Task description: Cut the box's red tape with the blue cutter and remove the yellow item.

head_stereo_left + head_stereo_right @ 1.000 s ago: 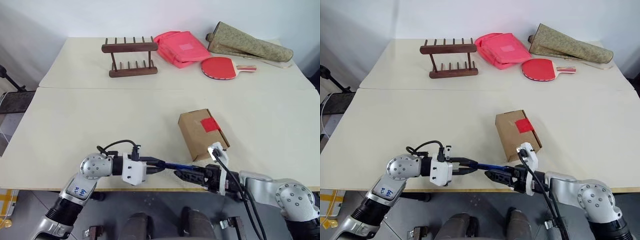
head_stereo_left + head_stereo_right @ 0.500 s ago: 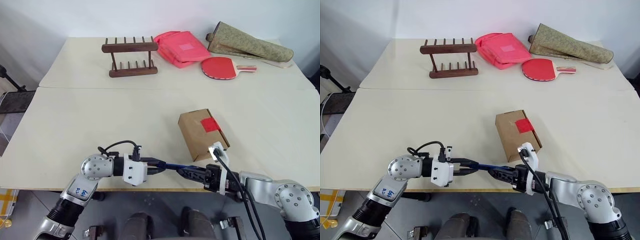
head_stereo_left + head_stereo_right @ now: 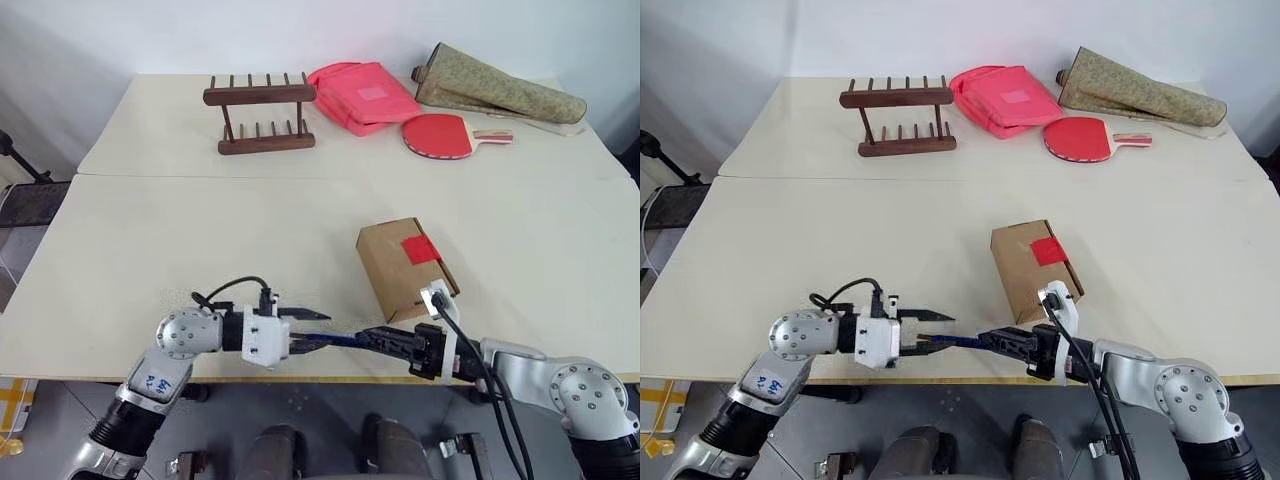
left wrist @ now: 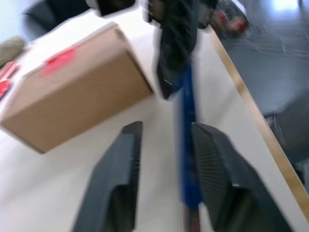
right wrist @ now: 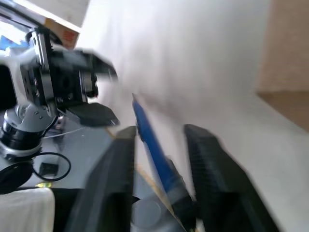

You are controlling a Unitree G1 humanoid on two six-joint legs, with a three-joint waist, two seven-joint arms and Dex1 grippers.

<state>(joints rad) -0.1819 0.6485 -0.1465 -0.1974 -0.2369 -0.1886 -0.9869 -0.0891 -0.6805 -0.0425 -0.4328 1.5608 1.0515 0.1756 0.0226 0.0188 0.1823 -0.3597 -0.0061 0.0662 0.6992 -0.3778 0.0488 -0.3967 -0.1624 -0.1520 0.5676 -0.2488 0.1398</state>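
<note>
I can see the blue cutter's tip (image 5: 136, 100) lying loose by my left gripper's open fingers, so my right gripper should set it down (image 3: 338, 340) for my left gripper to grip first.
The brown box (image 3: 400, 265) lies on the table's near right, with the red tape (image 3: 420, 248) across its top seam. Just in front of it, at the table's front edge, the blue cutter (image 3: 340, 339) hangs level between my two grippers. My right gripper (image 3: 372, 337) is shut on the cutter's right end. My left gripper (image 3: 312, 329) stands open around the left end, one finger above and one below. In the left wrist view the cutter (image 4: 188, 159) runs between the spread fingers (image 4: 123, 174), with the box (image 4: 72, 96) beyond. A white box with yellow tape is beside the table, at the near left.
At the table's back stand a wooden rack (image 3: 260, 112), a pink bag (image 3: 362, 96), a red paddle (image 3: 440, 135) and a rolled mat (image 3: 500, 92). A seam (image 3: 200, 177) runs across between the two tabletops. Both grippers hover at the front edge (image 3: 330, 379).
My left gripper has let go of the cutter, opened and drawn back a little to the left. My right gripper has closed on the cutter's other end.
</note>
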